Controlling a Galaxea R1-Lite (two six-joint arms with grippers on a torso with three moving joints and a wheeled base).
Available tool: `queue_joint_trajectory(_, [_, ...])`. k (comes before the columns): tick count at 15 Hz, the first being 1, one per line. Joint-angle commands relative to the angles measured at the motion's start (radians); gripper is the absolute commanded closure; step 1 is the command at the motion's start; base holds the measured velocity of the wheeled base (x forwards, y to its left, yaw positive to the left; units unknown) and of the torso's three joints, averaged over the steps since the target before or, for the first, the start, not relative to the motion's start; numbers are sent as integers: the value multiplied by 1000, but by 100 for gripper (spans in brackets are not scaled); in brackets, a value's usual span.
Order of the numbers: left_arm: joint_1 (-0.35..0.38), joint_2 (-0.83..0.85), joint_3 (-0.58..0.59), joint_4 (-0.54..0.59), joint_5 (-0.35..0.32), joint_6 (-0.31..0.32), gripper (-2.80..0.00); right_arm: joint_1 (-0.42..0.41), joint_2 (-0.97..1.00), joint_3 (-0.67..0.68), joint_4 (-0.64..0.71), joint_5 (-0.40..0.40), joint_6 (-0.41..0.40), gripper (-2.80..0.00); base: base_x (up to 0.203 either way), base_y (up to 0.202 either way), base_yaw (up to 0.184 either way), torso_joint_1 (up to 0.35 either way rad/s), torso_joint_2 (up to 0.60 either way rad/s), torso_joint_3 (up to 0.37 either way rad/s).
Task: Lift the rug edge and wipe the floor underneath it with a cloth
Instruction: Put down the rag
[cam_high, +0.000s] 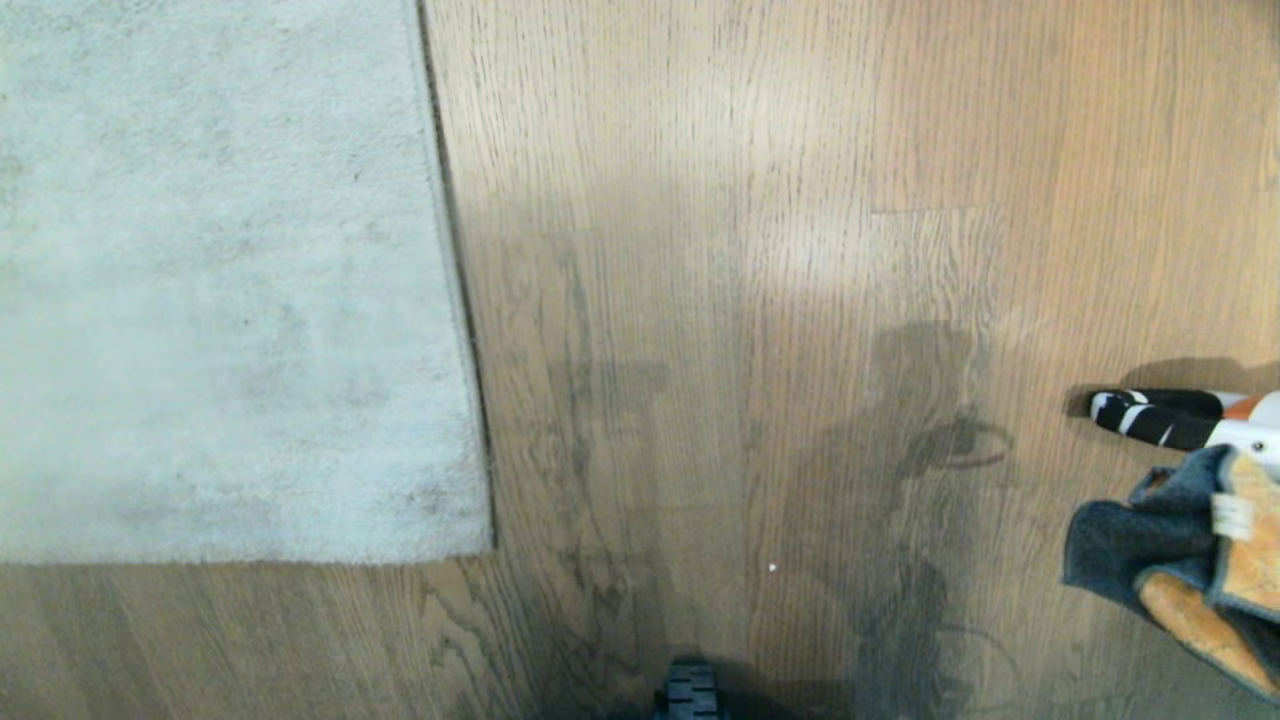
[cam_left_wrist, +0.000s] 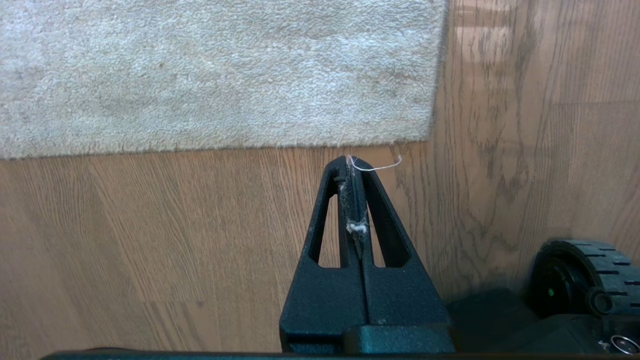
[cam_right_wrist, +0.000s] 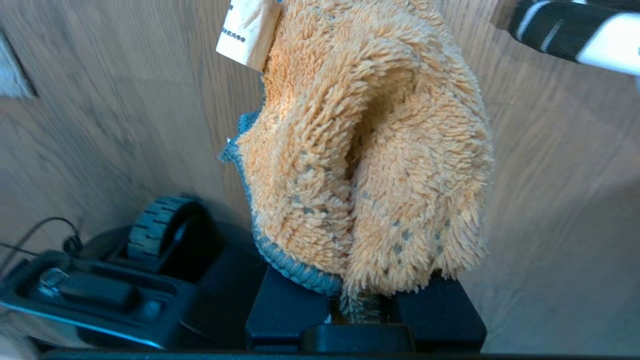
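Note:
The robot's right hand should keep moving the cloth (cam_high: 1158, 540) to the open floor (cam_high: 1010, 274) past the striped handle until it is low enough to let go, because the cloth still hangs right at the near side of the striped handle.
The pale grey rug (cam_high: 220, 280) lies flat on the left, and its rug edge (cam_high: 455, 300) runs down to a square corner (cam_high: 488, 548). Brown wood-grain floor (cam_high: 700, 300) fills the remainder of the head view. At the right border hangs the cloth (cam_high: 1180, 560), grey and orange, with a white tag. In the right wrist view my right gripper (cam_right_wrist: 365, 300) is shut on the fluffy orange cloth (cam_right_wrist: 370, 160), which hides its fingers. My left gripper (cam_left_wrist: 354, 162) is shut and holds nothing but lint and a thread. It hovers over the floor just short of the rug corner (cam_left_wrist: 430, 135).
A black-and-white striped handle (cam_high: 1160, 415) lies on the floor just beyond the cloth; the right wrist view shows the handle (cam_right_wrist: 565, 30) too. My base wheel (cam_high: 688, 695) sits at the near edge, also seen as the wheel (cam_left_wrist: 585, 280) beside the left gripper.

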Motion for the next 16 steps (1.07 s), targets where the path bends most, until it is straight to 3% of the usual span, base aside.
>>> queue_joint_trajectory(1, [0, 0, 0, 0, 0, 0, 0, 0, 166, -32, -49, 4, 21, 0, 0, 0, 0, 0, 0, 0])
queue_joint_trajectory(10, [0, 0, 0, 0, 0, 0, 0, 2, 540, -37, -676, 6, 150, 0, 0, 0, 0, 0, 0, 0])
queue_joint_trajectory(16, [0, 0, 0, 0, 0, 0, 0, 7, 574, -126, -697, 7, 152, 0, 0, 0, 0, 0, 0, 0])
